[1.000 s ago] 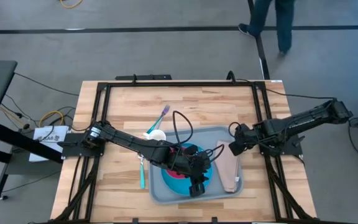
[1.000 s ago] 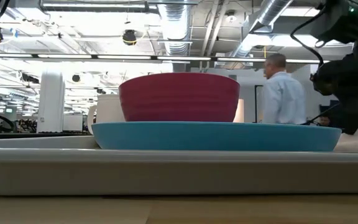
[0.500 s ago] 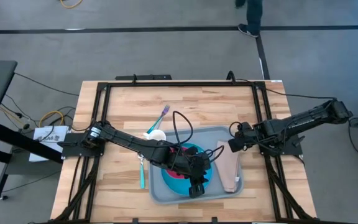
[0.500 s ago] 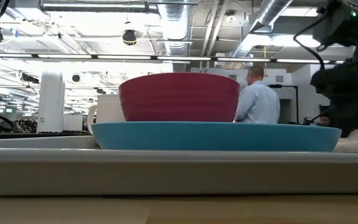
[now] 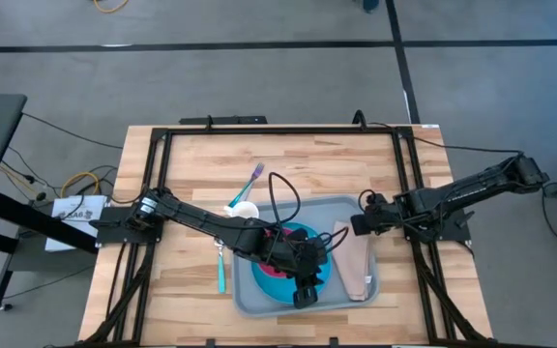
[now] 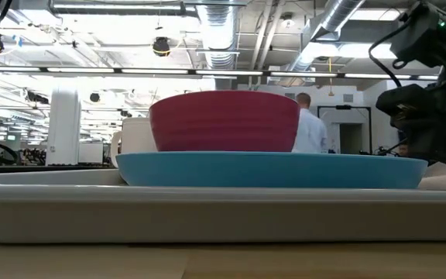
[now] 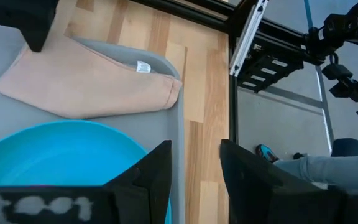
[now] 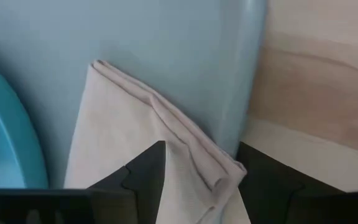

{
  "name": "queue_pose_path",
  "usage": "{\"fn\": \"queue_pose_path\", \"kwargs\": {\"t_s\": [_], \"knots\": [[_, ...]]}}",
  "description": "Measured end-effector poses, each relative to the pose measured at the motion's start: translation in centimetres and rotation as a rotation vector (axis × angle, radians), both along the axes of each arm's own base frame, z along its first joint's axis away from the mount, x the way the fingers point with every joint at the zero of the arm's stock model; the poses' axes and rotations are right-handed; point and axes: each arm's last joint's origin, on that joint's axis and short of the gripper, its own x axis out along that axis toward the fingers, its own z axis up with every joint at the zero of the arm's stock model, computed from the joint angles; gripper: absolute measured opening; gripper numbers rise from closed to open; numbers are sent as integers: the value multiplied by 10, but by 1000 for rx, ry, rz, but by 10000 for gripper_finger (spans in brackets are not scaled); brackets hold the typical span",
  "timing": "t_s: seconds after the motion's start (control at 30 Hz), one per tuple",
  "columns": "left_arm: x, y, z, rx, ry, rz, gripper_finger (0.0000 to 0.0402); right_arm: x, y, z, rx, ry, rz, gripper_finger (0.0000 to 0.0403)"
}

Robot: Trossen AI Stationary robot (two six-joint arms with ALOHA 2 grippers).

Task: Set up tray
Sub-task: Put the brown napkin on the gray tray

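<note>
Next, I pinch the napkin's corner (image 8: 229, 173) with my right gripper and move it inward onto the tray's bottom (image 8: 188, 84), because that corner lies over the tray's rim.
The light-grey tray (image 5: 249, 298) lies on the table near its front edge. On it sits a blue plate (image 5: 267, 280) carrying a red bowl (image 6: 223, 122). A beige folded napkin (image 5: 358, 266) lies flat along the tray's right side. My left gripper (image 5: 303, 293) hangs open above the plate's near edge, with nothing between its fingers (image 7: 160, 171). My right gripper (image 5: 356, 225) is open and points steeply down over the napkin's far end (image 8: 166, 124), a finger on either side of it. My right gripper comes from above, slanting in from the table's right. Its two fingers (image 8: 145, 168) straddle the napkin's far end at the folded edge (image 8: 222, 171), and the napkin lies flat on the tray. I cannot tell whether the fingers touch it.
A white cup (image 5: 245, 210) stands on the tray's far left corner, with a purple fork (image 5: 255, 175) beyond it. A teal utensil (image 5: 221, 274) lies on the wood left of the tray. A black frame (image 5: 259, 129) rims the table. A person stands far off in the room (image 6: 310, 128).
My right gripper has tipped downward and rolled about its wrist, shifting slightly toward the table's left over the napkin's far end. The person in the room behind has walked across.
</note>
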Motion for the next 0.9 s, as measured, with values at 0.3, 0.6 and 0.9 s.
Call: {"fn": "queue_pose_path", "kwargs": {"t_s": [0.3, 0.6, 0.9], "knots": [[0, 0, 0, 0, 0, 0, 124, 0, 1, 0, 22, 5, -1, 120], [0, 0, 0, 1, 0, 1, 124, -1, 1, 0, 26, 15, -8, 47], [0, 0, 0, 0, 0, 1, 124, -2, 1, 0, 34, 30, 23, 61]]}}
